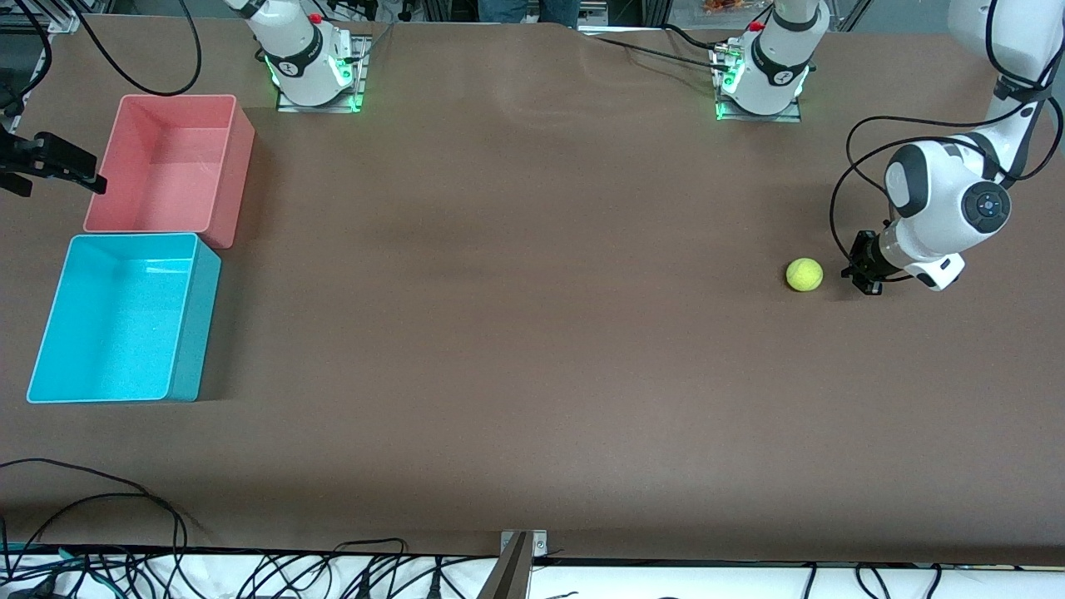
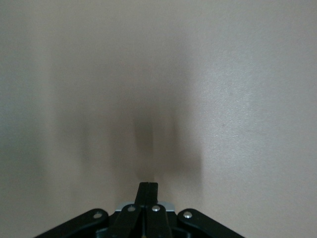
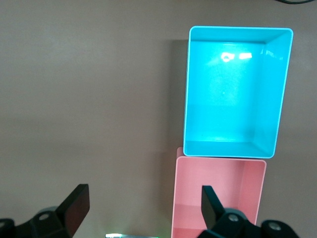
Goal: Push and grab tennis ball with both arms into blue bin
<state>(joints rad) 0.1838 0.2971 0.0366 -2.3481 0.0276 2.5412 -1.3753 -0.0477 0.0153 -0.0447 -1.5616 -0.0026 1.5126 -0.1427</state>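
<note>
The tennis ball (image 1: 804, 274) is a long way from the blue bin, and my left gripper is behind the ball. Next, my left gripper pushes it toward the bins (image 1: 150, 235) for my right gripper.
The tennis ball (image 1: 804, 274) lies on the brown table toward the left arm's end. My left gripper (image 1: 862, 273) is low over the table just beside the ball, on the side away from the bins, with a small gap between them. Its fingers (image 2: 148, 184) are shut on nothing, and the ball is out of the left wrist view. The blue bin (image 1: 116, 324) stands empty at the right arm's end and shows in the right wrist view (image 3: 233, 89). My right gripper (image 3: 143, 198) is open and empty, high over the table beside the bins.
An empty pink-red bin (image 1: 166, 166) touches the blue bin, farther from the front camera; it shows in the right wrist view (image 3: 218, 193). My open right gripper juts in beside it, above the table. Cables (image 1: 125, 516) lie along the near edge.
</note>
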